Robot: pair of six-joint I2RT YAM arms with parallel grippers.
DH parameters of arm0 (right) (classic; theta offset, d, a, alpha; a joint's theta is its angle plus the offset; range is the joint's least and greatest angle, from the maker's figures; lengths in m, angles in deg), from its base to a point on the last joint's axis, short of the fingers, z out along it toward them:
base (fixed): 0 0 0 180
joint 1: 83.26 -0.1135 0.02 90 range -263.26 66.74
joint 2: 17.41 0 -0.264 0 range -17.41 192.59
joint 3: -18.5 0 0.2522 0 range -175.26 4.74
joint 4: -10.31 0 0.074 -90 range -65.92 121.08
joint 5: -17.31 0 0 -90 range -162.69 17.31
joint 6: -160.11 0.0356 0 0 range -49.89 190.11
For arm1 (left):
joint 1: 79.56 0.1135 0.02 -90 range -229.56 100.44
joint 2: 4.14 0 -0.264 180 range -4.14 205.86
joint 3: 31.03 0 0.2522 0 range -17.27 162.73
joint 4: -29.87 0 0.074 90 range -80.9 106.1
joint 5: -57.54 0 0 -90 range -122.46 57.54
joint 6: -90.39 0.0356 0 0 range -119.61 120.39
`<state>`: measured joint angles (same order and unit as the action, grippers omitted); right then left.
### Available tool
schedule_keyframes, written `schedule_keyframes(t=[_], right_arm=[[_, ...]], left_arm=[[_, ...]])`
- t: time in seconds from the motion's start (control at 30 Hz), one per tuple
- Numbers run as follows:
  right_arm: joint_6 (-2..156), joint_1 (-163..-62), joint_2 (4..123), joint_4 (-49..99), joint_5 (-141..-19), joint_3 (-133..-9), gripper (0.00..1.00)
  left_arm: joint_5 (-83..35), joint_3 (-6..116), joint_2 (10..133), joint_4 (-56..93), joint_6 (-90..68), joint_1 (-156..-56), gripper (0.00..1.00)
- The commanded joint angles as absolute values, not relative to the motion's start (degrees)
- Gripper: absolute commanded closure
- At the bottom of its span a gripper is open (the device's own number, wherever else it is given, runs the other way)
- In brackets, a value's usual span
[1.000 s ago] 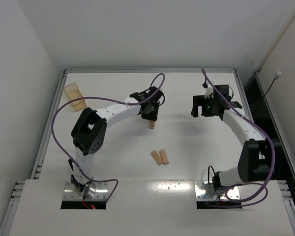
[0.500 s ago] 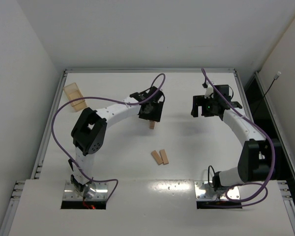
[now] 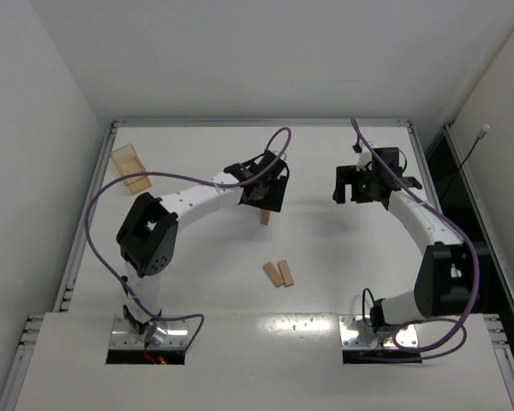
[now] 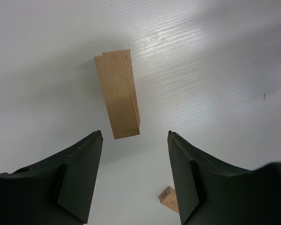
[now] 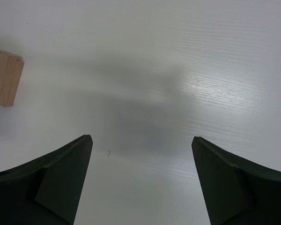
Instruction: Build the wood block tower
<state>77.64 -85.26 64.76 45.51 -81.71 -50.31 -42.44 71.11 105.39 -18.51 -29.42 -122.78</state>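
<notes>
I should squeeze the tower's long sides (image 4: pixel 136 105) into line with my left gripper before I add another block, because the tower's top plank (image 4: pixel 116 96) sits crooked over the planks below.
The tower (image 3: pixel 264 217) is a narrow upright stack of light-tan planks near the table's middle. In the left wrist view the tower (image 4: pixel 118 93) stands just ahead of my open left gripper (image 4: pixel 135 136), free of both fingers. From above, my left gripper (image 3: pixel 264 195) hangs over it. Two loose wood blocks (image 3: pixel 278 273) lie side by side nearer the bases; one block's end (image 4: pixel 170 198) shows in the left wrist view. My right gripper (image 5: pixel 139 140) is open and empty over bare table; the tower (image 5: pixel 5 77) shows at its left edge.
A translucent amber box (image 3: pixel 130 166) sits at the far left of the table. A raised metal rim (image 3: pixel 261 123) bounds the table at the back and sides. My right arm (image 3: pixel 373 184) hovers at the right.
My left arm's elbow has shifted a little left and lower, and its gripper has edged slightly right above the tower. The tower, loose blocks and right arm are as before.
</notes>
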Motion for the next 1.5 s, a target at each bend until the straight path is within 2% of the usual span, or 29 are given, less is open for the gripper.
schedule_keyframes(t=[0.0,0.17,0.83,1.23,1.47], right_arm=[[78.02,-85.02,64.33,42.97,-81.83,-50.37,0.15],[78.02,-85.02,64.33,43.5,-81.83,-50.37,0.15],[78.02,-85.02,64.94,43.5,-82.36,-50.9,0.15],[78.02,-85.02,65.47,43.5,-82.36,-50.9,0.15],[78.02,-85.02,66.0,43.5,-82.36,-50.9,0.15]], left_arm=[[-43.1,74.04,104.92,-17.9,-27.13,-123.24,0.45],[-43.71,78.34,109.06,-19.14,-26.6,-123.24,0.45],[-46.62,83.01,115.56,-21.43,-25.55,-122.11,0.45],[-46.0,84.24,118.81,-21.95,-25.54,-120.96,0.54],[-45.38,84.86,119.96,-21.95,-25.54,-120.43,0.66]])
